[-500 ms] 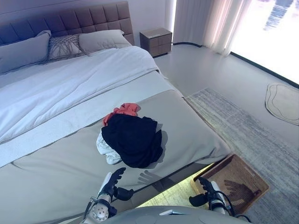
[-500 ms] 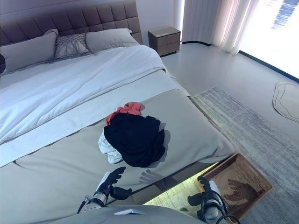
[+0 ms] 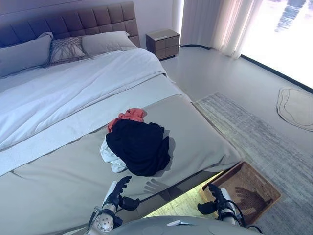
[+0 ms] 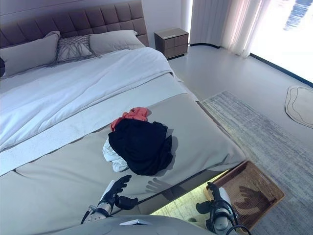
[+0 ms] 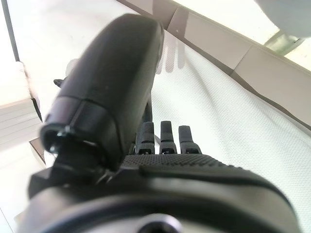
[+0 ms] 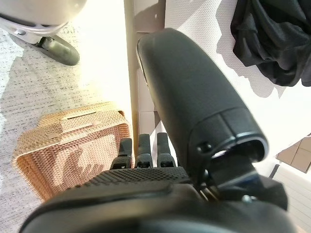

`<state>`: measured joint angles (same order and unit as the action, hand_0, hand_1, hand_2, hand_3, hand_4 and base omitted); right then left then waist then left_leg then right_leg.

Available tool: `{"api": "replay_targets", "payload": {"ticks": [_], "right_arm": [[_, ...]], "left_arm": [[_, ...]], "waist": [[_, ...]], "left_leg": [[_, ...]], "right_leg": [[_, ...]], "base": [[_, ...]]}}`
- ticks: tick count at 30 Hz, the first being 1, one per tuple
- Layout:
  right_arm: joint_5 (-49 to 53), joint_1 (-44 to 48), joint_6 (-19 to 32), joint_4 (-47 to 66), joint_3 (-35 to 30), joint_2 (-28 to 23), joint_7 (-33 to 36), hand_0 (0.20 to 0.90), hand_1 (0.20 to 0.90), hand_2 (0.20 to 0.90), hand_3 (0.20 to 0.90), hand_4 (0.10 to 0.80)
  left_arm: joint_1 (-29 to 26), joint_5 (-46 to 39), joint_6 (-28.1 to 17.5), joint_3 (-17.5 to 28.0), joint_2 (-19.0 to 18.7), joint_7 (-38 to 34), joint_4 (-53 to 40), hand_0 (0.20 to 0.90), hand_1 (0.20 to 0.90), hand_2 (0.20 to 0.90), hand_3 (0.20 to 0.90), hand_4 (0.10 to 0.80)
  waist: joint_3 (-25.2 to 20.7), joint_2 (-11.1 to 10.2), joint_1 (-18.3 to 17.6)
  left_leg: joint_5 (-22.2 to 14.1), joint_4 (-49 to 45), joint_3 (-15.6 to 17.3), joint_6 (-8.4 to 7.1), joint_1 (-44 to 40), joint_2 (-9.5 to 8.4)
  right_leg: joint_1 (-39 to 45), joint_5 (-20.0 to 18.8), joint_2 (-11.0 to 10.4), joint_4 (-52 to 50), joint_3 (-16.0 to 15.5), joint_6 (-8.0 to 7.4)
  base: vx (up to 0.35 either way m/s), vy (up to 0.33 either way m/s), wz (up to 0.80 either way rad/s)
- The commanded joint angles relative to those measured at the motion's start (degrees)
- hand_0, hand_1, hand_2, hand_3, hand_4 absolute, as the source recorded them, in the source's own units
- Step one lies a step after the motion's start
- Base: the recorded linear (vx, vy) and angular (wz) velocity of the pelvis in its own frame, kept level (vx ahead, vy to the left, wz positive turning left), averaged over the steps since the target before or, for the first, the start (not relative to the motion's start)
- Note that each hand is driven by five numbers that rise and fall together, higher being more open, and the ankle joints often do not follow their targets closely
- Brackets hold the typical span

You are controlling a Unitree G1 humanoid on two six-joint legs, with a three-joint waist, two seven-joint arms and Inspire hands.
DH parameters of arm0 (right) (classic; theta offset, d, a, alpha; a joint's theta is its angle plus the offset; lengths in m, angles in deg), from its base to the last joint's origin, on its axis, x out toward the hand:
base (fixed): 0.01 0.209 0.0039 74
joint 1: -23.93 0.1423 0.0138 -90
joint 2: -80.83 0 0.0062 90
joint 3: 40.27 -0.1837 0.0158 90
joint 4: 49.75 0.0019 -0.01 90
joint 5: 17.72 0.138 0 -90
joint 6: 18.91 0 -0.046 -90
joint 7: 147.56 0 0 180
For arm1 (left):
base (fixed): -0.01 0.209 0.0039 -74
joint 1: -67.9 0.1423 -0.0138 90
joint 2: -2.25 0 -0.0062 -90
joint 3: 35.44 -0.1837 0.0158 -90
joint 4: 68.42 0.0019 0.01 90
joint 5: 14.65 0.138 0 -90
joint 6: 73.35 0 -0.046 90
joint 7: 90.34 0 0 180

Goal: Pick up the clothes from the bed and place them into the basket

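Note:
A white edge (image 3: 112, 158) shows under the black garment (image 3: 139, 148), so I expect the black garment to come away alone and uncover more of the white garment when I lift it.
A pile of clothes lies on the grey bed cover (image 3: 58, 186) near the foot of the bed: a black garment (image 3: 141, 146) on top, a red one (image 3: 128, 115) behind it, a white one (image 3: 108, 156) at its left. The black garment also shows in the right wrist view (image 6: 272, 39). A woven basket (image 3: 247, 188) stands on the floor at the bed's foot corner, also in the right wrist view (image 6: 73, 145). My left hand (image 3: 117, 192) is open, over the bed's front edge, short of the pile. My right hand (image 3: 215, 199) is open, well above the basket, near its left edge.
Pillows (image 3: 63, 48) lie at the headboard and a white duvet (image 3: 68, 93) covers the far half of the bed. A nightstand (image 3: 163, 43) stands beside it. A grey rug (image 3: 264, 142) lies on the floor to the right, with a small round mat (image 3: 295, 107) farther off.

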<state>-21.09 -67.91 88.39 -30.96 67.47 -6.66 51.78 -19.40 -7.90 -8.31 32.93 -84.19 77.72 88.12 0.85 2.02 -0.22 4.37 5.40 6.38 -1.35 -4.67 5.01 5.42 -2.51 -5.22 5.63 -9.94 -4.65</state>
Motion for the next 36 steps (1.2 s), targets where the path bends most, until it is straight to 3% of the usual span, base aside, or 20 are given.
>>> {"api": "replay_targets", "payload": {"ticks": [1,5,8,11,14,20,23,27,32,36], "right_arm": [[1.5,5.9,1.8,-2.7,-0.7,2.2,-1.7,0.9,0.9,0.9,0.9,0.8],[-0.5,6.0,2.4,-3.3,-0.5,2.2,0.6,0.9,0.9,0.9,0.9,0.8],[-5.0,7.1,1.8,-2.0,1.0,0.9,3.7,0.9,0.9,0.9,0.9,0.8],[-7.1,9.3,1.3,0.8,2.8,-1.4,7.8,0.9,0.9,0.9,0.9,0.8],[-12.0,12.7,-0.7,8.8,6.7,-5.5,14.3,0.9,0.9,0.9,0.9,0.8],[-18.9,16.4,-5.8,23.9,10.1,-10.1,20.5,0.9,0.9,0.9,0.9,0.8],[-19.5,20.9,-8.0,25.6,11.6,-11.7,19.4,0.9,0.9,0.9,0.9,0.8],[-19.0,29.1,-13.2,27.6,13.8,-14.1,17.5,0.9,0.9,0.9,0.9,0.8],[-15.8,47.2,-17.7,24.0,16.9,-16.7,16.0,0.9,0.9,0.9,0.9,0.8],[-15.6,53.1,-17.8,20.9,18.2,-17.0,15.5,0.9,0.9,0.9,0.9,0.8]], "left_arm": [[-5.4,0.7,-2.1,0.0,0.3,-1.5,2.2,0.9,0.9,0.9,0.9,0.8],[-5.7,3.4,-4.1,-0.1,-0.1,-5.7,2.3,0.9,0.9,0.9,0.9,0.8],[-6.7,7.2,-4.2,-0.8,-1.4,-13.5,1.0,0.9,0.9,0.9,0.9,0.8],[-8.2,18.8,-1.0,-1.5,-4.6,-25.0,-1.7,0.9,0.9,0.9,0.9,0.8],[-10.1,24.2,3.5,-2.2,-9.6,-31.9,-9.2,0.9,0.9,0.9,0.9,0.8],[-9.8,29.3,6.7,0.3,-15.3,-34.9,-21.0,0.9,0.9,0.9,0.9,0.8],[-10.6,29.7,7.5,0.4,-16.6,-36.3,-23.3,0.9,0.9,0.9,0.9,0.8],[-11.3,24.0,8.7,0.7,-17.2,-34.8,-26.4,0.9,0.9,0.9,0.9,0.8],[-17.9,15.5,7.9,-1.1,-16.0,-37.1,-28.5,0.9,0.9,0.9,0.9,0.8],[-18.9,13.3,8.2,-1.4,-16.3,-38.6,-32.1,0.9,0.9,0.9,0.9,0.8]], "waist": [[2.1,-2.2,0.5],[2.2,-2.2,0.6],[2.4,-2.1,0.9],[2.7,-2.2,1.7],[3.4,-2.3,2.8],[4.3,-2.7,5.3],[4.8,-2.8,6.4],[6.8,-2.5,8.3],[17.1,-0.8,10.7],[21.3,-0.2,12.6]], "left_leg": [[-8.3,-0.4,1.3,1.59,-3.5,-2.52],[-8.3,-0.4,1.2,1.56,-3.6,-2.5],[-8.3,-0.4,1.0,1.54,-3.6,-2.57],[-8.1,-0.4,0.4,1.51,-3.7,-2.69],[-7.8,-0.4,-0.1,1.56,-3.1,-2.69],[-6.9,-0.4,-1.9,1.46,-1.5,-3.09],[-6.6,-0.4,-2.7,1.39,-0.8,-3.24],[-6.0,-2.4,-4.1,1.16,2.4,-3.28],[-6.9,-17.0,-6.5,1.07,17.9,-4.91],[-9.0,-25.4,-7.1,1.65,25.2,-6.13]], "right_leg": [[1.8,4.0,-0.5,-2.7,-0.3,0.32],[1.8,4.0,-0.5,-2.8,-0.5,0.35],[1.9,4.0,-0.5,-2.8,-0.4,0.4],[2.2,3.9,-0.5,-2.8,-0.4,0.42],[1.8,3.7,-0.5,-2.9,-0.4,0.54],[0.8,3.6,-0.7,-3.3,-1.3,0.73],[0.4,3.6,-0.8,-3.4,-2.0,1.01],[-2.5,5.2,-1.5,-7.4,-3.5,1.9],[-16.8,9.6,-3.8,-23.3,-4.8,3.95],[-23.5,13.0,-5.1,-33.1,-4.9,4.98]], "base": [[0.0,0.0,0.0],[0.0,0.0,0.0],[0.0,0.0,0.0],[0.0,0.0,0.0],[-0.014,-0.021,0.01],[-0.003,-0.027,0.08],[0.01,-0.011,0.16],[-0.032,0.047,0.24],[-0.38,0.087,0.28],[-0.178,0.038,0.2]]}}
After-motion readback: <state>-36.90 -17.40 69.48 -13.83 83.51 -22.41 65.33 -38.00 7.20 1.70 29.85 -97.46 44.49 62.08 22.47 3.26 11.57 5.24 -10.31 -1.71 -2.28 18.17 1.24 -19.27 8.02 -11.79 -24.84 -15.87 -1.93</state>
